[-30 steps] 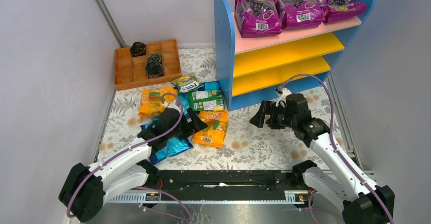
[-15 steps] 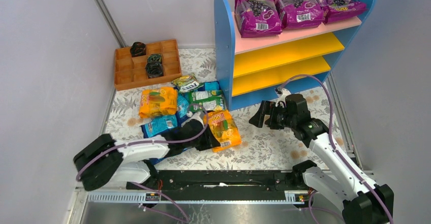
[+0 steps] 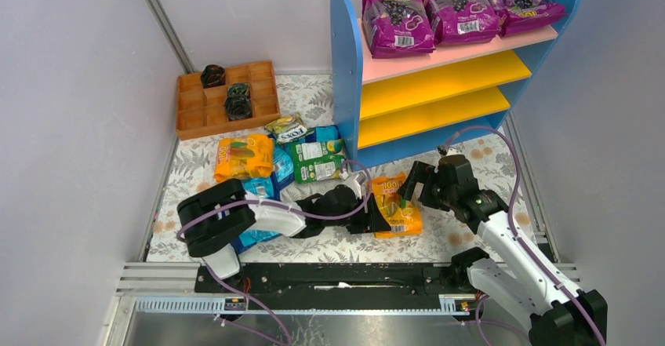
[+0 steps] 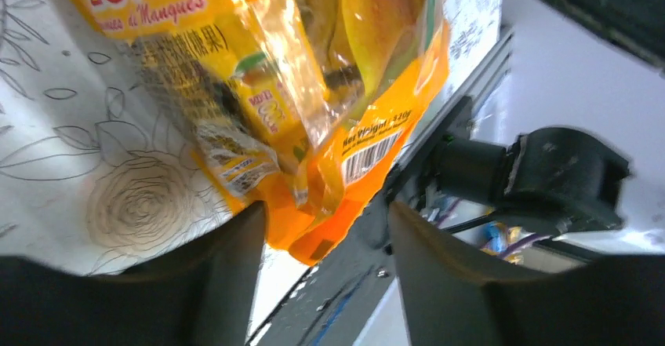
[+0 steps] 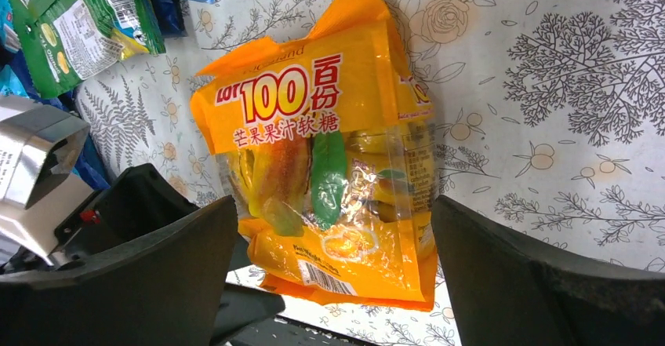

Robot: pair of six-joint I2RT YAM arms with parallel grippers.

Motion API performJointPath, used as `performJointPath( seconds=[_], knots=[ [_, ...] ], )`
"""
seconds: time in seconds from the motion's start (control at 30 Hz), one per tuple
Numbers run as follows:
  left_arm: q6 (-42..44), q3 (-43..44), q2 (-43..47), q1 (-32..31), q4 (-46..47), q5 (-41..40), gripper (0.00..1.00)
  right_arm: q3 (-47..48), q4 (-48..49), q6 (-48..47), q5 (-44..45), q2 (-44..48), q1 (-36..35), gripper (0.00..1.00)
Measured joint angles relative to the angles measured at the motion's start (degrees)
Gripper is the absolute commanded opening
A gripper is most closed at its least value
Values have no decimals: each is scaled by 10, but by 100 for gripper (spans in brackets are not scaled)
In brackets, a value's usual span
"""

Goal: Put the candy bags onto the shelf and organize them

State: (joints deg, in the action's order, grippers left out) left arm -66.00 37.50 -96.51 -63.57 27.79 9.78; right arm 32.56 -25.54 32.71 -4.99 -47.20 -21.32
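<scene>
I can see the orange candy bag flat on the mat, so next I lift the bag by its near corner with my left gripper before my right gripper puts it on the shelf.
An orange candy bag with fruit print lies flat on the flowered mat in front of the shelf. My left gripper reaches in from the left to the bag's near corner. In the left wrist view, that corner of the bag sits between the parted fingers of the gripper, against one finger and apart from the other. My right gripper hangs open over the bag's right side. In the right wrist view, its fingers straddle the bag without touching it.
More candy bags lie in a heap at the left: an orange one, a green one and blue ones. Three purple bags fill the pink top board. An orange compartmented tray stands at the back left.
My left arm has swept to the right, dragging the orange bag from the heap to the mat before the shelf. The right gripper has come down and forward over it.
</scene>
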Motion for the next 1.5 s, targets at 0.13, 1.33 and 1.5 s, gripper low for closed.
performJointPath(
  seconds=[0.13, 1.33, 1.5],
  knots=[
    [47, 0, 33, -14, -40, -18, 88, 0, -8, 5, 1, -3, 0, 100],
    [56, 88, -82, -13, 50, 78, 53, 134, -305, 112, 116, 48, 0, 100],
    [21, 90, -110, -12, 79, 82, 37, 134, -309, 122, 116, 48, 0, 100]
  ],
)
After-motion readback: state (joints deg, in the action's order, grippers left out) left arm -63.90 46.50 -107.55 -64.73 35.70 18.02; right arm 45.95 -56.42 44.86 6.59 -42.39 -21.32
